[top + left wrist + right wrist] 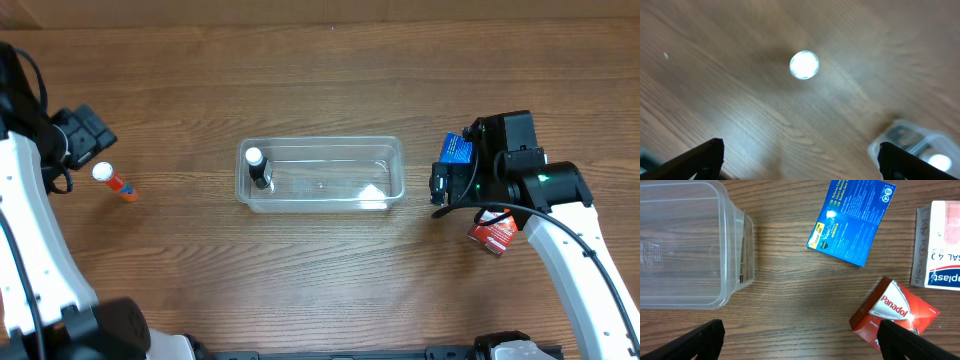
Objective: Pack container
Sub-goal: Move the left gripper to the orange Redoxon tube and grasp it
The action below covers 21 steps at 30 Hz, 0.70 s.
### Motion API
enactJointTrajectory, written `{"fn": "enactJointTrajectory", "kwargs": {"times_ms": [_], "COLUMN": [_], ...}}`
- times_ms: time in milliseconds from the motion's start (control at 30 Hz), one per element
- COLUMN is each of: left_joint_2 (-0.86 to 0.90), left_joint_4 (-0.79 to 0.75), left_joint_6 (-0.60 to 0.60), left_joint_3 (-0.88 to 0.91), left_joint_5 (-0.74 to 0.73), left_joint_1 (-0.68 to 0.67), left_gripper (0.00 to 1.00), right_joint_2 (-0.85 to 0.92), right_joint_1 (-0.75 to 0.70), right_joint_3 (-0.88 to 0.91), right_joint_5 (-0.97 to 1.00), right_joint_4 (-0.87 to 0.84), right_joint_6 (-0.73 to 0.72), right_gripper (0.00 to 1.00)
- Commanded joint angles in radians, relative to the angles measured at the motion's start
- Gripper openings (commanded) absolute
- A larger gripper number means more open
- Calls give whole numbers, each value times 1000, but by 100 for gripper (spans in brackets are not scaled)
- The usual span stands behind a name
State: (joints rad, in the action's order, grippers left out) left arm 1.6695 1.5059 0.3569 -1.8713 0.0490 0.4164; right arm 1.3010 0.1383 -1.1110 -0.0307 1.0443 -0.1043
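Note:
The orange tube's white cap (103, 171) is in line between my left gripper's open fingers. I should continue to move down until the fingers are on both sides of the tube (124, 188), and then close them.
The clear plastic container (385, 152) stands at the table's middle, with a small dark bottle with a white cap (258, 168) upright in its left end. In the right wrist view the container (735, 240) is at the upper left. My right gripper (446, 188) (800, 341) is open and empty over bare wood between the container and the boxes. My left gripper (88, 138) (802, 165) is open and empty at the far left, above the table. Its view is blurred, and a clear shape with a white round spot (912, 145) shows at the lower right.
An orange tube with a white cap (115, 181) stands upright next to my left gripper. A blue box (457, 150) (852, 220), a red Panadol box (492, 233) (895, 311) and a white box (939, 245) lie right of the container.

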Motion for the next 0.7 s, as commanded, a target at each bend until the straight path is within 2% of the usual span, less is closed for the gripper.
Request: {"fn": "enactJointTrajectory", "kwargs": {"times_ms": [0,233,400,667], "left_joint_2": [88,291,380,389], "left_joint_4": [-91,-154,-162,-184], "left_joint_6": [-47,-69,-69,-70], "left_joint_3": [126,141,141,141], "left_joint_5": [-42,-42,-39,-37], "left_joint_1": [24,23,23,23], "left_gripper": [100,99,92,62], "right_joint_2": [-2,-2,-2,2], "right_joint_1": [3,3,3,3], "right_joint_3": [-27,-27,-27,-27], "right_joint_5": [-9,-9,-8,-9], "right_joint_4": [-5,-3,-2,-2], "right_joint_6": [-1,-1,-1,-1], "right_gripper": [100,100,100,100]}}
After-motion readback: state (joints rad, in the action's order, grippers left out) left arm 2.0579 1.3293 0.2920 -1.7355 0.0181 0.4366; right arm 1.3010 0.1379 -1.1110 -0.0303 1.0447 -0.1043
